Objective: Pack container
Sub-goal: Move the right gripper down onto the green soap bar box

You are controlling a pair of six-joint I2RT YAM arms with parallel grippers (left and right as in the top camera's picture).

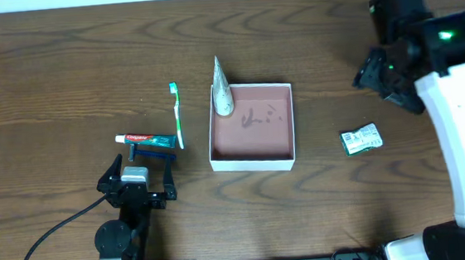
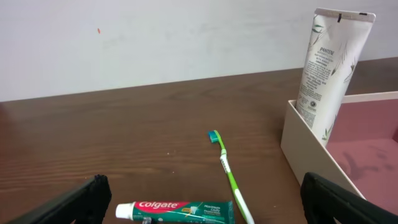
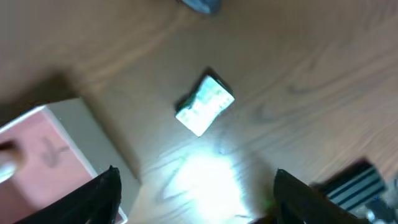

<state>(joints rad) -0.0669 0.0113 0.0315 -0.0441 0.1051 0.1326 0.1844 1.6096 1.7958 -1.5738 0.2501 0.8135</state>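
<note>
The robot's right gripper is open above the green-white packet (image 1: pixel 361 139), which lies clear of the container, so the gripper should keep moving down until the fingers straddle the packet at its sides (image 1: pixel 364 148).
The container (image 1: pixel 253 157), a shallow white box with a reddish floor and a dark scribble, sits mid-table; it also shows in the left wrist view (image 2: pixel 311 152) and the right wrist view (image 3: pixel 62 134). A white Pantene tube (image 1: pixel 221 89) stands upright in its back left corner, seen too in the left wrist view (image 2: pixel 329 68). A green toothbrush (image 1: pixel 177 113), a Colgate toothpaste tube (image 1: pixel 144 139) and a blue razor (image 1: pixel 153 154) lie left of the box. A small green-white packet (image 1: pixel 360 139) lies right of it. My left gripper (image 1: pixel 136 177) is open and empty, just before the toothpaste. My right gripper (image 1: pixel 386 76) is open and empty, high above the packet.
The wooden table edge runs along the front, with a black rail there. A pale wall stands behind the table in the left wrist view. A bright glare patch lies on the wood in the right wrist view.
</note>
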